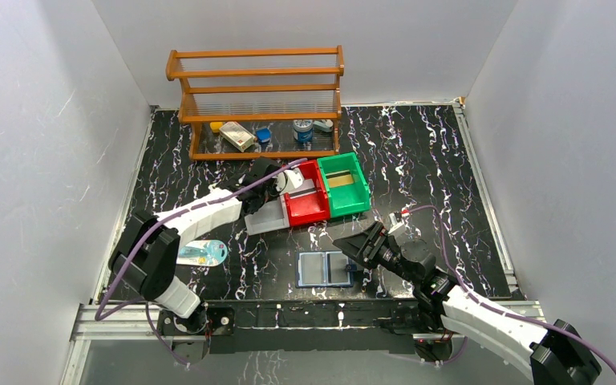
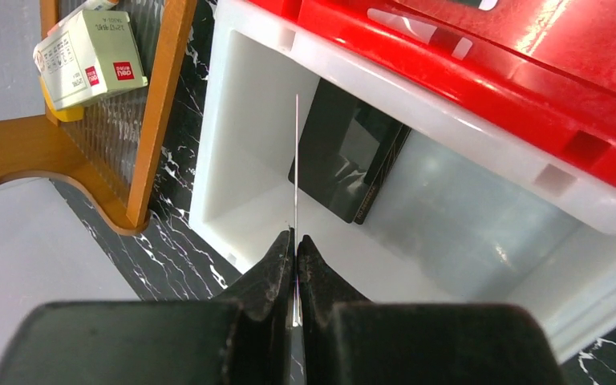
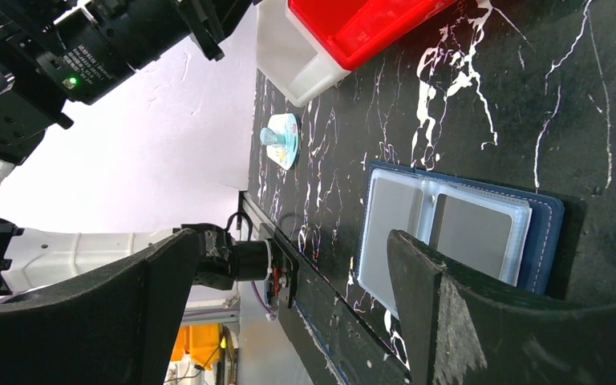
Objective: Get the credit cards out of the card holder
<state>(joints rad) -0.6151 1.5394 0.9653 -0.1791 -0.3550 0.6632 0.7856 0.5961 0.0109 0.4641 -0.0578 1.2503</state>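
My left gripper keeps going down toward the dark card (image 2: 346,156) and lets go inside the white bin, because the thin credit card (image 2: 296,160) is hanging over the bin's open top.
The card holder (image 1: 325,269) lies open flat near the table's front edge, dark navy outside (image 3: 547,233), with grey cards showing in its clear sleeves. My right gripper (image 1: 354,258) hovers at its right edge, open, with nothing between its fingers; in the right wrist view the gripper (image 3: 289,261) has one finger (image 3: 425,289) over the holder. My left gripper (image 2: 296,242) is shut on a thin credit card (image 2: 296,160), seen edge-on, above the white bin (image 2: 241,104). A dark card (image 2: 345,156) lies inside that bin. From above, the left gripper (image 1: 279,186) hangs over the white bin (image 1: 265,220).
A red bin (image 1: 305,199) and a green bin (image 1: 345,184) stand beside the white bin. A wooden rack (image 1: 257,100) with small items, including a boxed item (image 2: 88,56), stands at the back. A white oval packet (image 1: 203,253) lies at front left.
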